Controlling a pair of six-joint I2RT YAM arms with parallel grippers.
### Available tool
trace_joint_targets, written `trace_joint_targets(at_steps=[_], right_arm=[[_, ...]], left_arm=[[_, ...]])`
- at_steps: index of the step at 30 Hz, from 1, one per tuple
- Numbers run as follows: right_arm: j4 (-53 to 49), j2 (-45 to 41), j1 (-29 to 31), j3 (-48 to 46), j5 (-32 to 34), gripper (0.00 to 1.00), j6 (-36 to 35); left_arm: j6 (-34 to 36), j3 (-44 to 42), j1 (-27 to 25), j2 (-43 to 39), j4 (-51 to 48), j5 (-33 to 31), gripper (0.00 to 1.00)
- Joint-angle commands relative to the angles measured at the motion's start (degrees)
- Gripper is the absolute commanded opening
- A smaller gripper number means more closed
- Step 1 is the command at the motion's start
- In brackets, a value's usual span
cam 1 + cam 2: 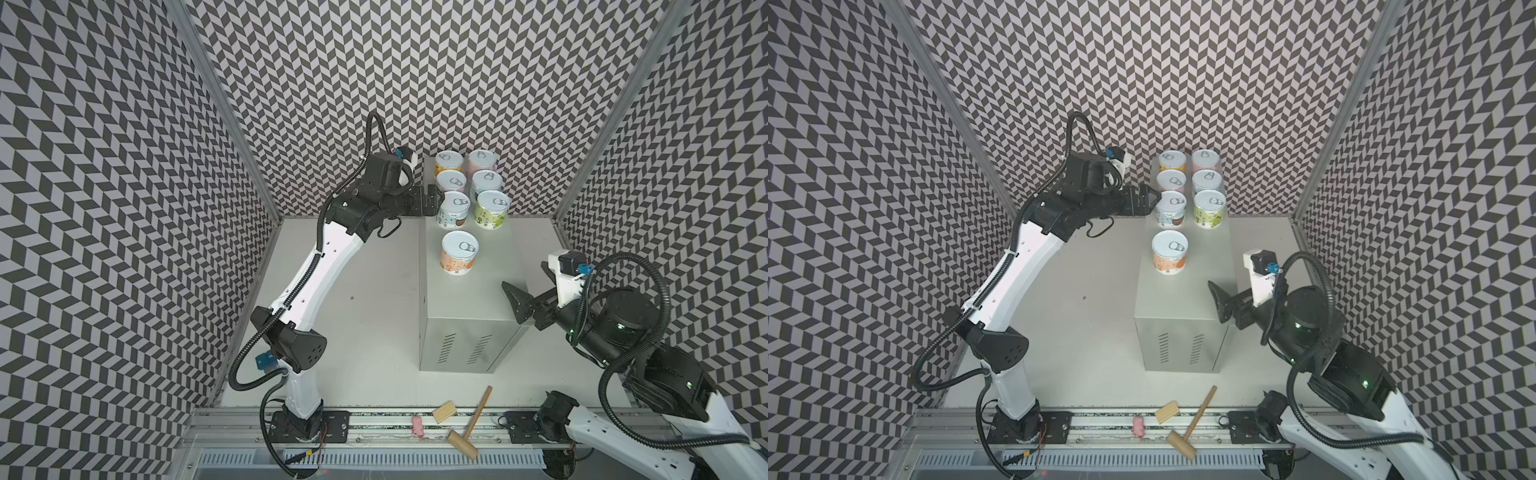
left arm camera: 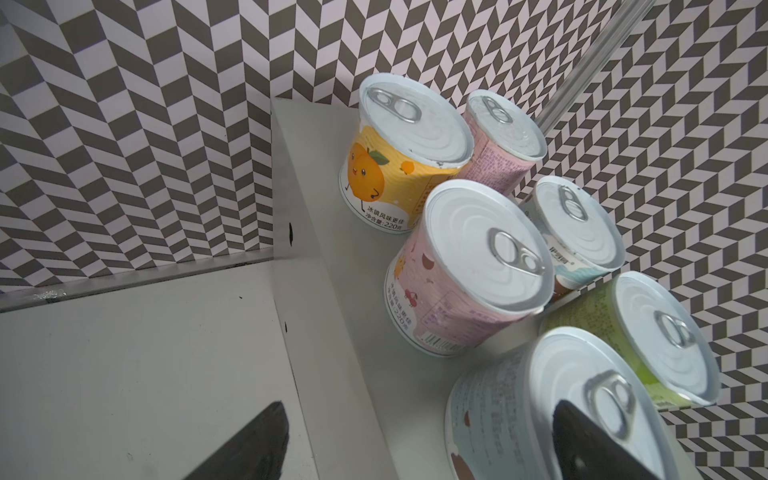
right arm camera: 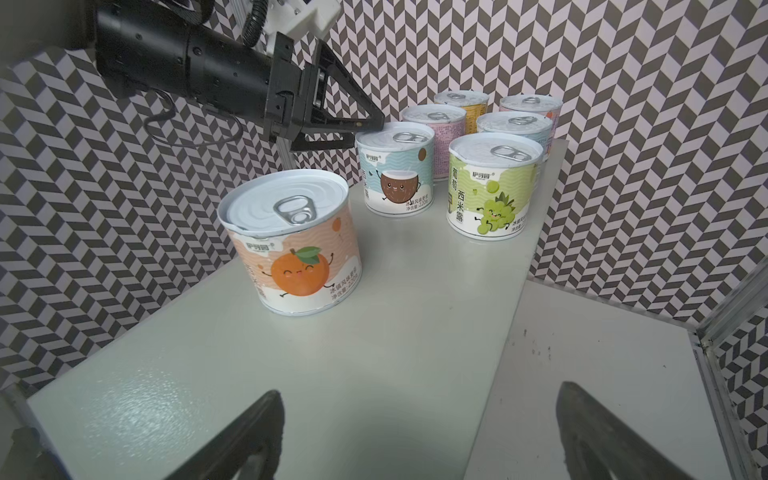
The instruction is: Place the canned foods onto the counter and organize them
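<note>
The orange can (image 1: 1169, 249) is standing away from the light blue can, so next my left gripper moves back and pushes the orange can from its near side (image 1: 1168, 269).
Several canned foods stand upright on the counter (image 1: 469, 299) (image 3: 374, 332). Most form two close rows at its far end, among them a yellow can (image 1: 449, 163) (image 2: 399, 158), a green can (image 1: 492, 209) (image 3: 492, 187) and a light blue can (image 1: 453, 210) (image 3: 397, 174). An orange can (image 1: 459, 253) (image 3: 291, 249) stands alone nearer the middle. My left gripper (image 1: 433, 200) (image 2: 419, 405) is open at the light blue can's left side, one finger by its rim, holding nothing. My right gripper (image 1: 512, 303) (image 3: 417, 390) hangs open and empty over the counter's near right edge.
A wooden mallet (image 1: 469, 424), a wooden block (image 1: 444, 411) and a small pink piece (image 1: 417, 426) lie at the front rail. The white tabletop (image 1: 365, 311) surrounds the counter. Patterned walls close in the back and both sides.
</note>
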Motion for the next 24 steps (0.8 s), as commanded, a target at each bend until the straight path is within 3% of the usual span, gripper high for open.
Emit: trace_joint_targets(at_steps=[1,11,19,24], right_arm=[[3.20,-0.54,-0.05,-0.28,0.63,0.99,0.37],[3.48,-0.40,-0.08,-0.63,0.59,0.99,0.29],[3.30,-0.11,-0.08,-0.38,0.54,0.99,0.37],[3.15,0.34,-0.12,0.14,0.29,0.99,0.44]], left_arm=[[0.73,0.11,0.35,-1.67,-1.86,-0.65,0.98],[1.83,-1.73,0.15,-3.39,4.57,7.16,0.99],[4.56,-1.27,0.15,-6.93,8.62,8.70,1.00],[5.98,-2.69,0.41,-10.47,7.72,5.74,1.00]])
